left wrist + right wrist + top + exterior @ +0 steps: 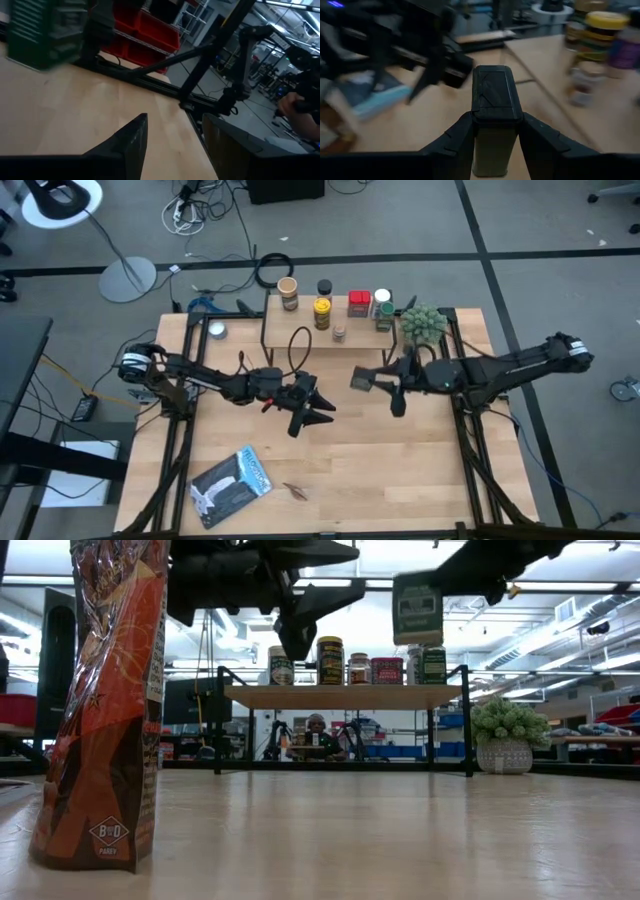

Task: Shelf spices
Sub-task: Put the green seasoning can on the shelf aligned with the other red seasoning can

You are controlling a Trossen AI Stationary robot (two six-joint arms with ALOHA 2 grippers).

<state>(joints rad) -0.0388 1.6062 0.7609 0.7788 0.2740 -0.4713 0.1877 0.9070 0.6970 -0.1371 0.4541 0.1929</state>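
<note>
I should keep moving the green tin (418, 612) onto the board with my right gripper until its base rests. The green tin hangs upright, and the spot before the red tin (361, 332) is free.
My right gripper (366, 380) is shut on a green tin (418, 610), held in the air near the shelf's front edge. The shelf (345, 696) is a light-wood board on black legs. On it stand several spices: a tan-lidded jar (288, 292), a yellow jar (322, 312), a black-lidded jar (324, 287), a red tin (359, 303) and a white-capped bottle (381, 301). A small jar (339, 332) shows at the board's front edge. My left gripper (322, 408) is open over the middle of the table and holds nothing. My right gripper pinches the green tin between its two fingers (454, 145), one on each broad side of the body below the dark lid (492, 92). The fingers come about level from the table's right. The tin is lifted clear and nearly upright.
A potted plant (423, 323) stands at the shelf's right end, close to my right arm. A blue-white flat packet (232, 485) lies at the near left of the table. A round silver tin (215, 330) sits left of the shelf. An orange-red bag (100, 700) stands close to the low camera.
</note>
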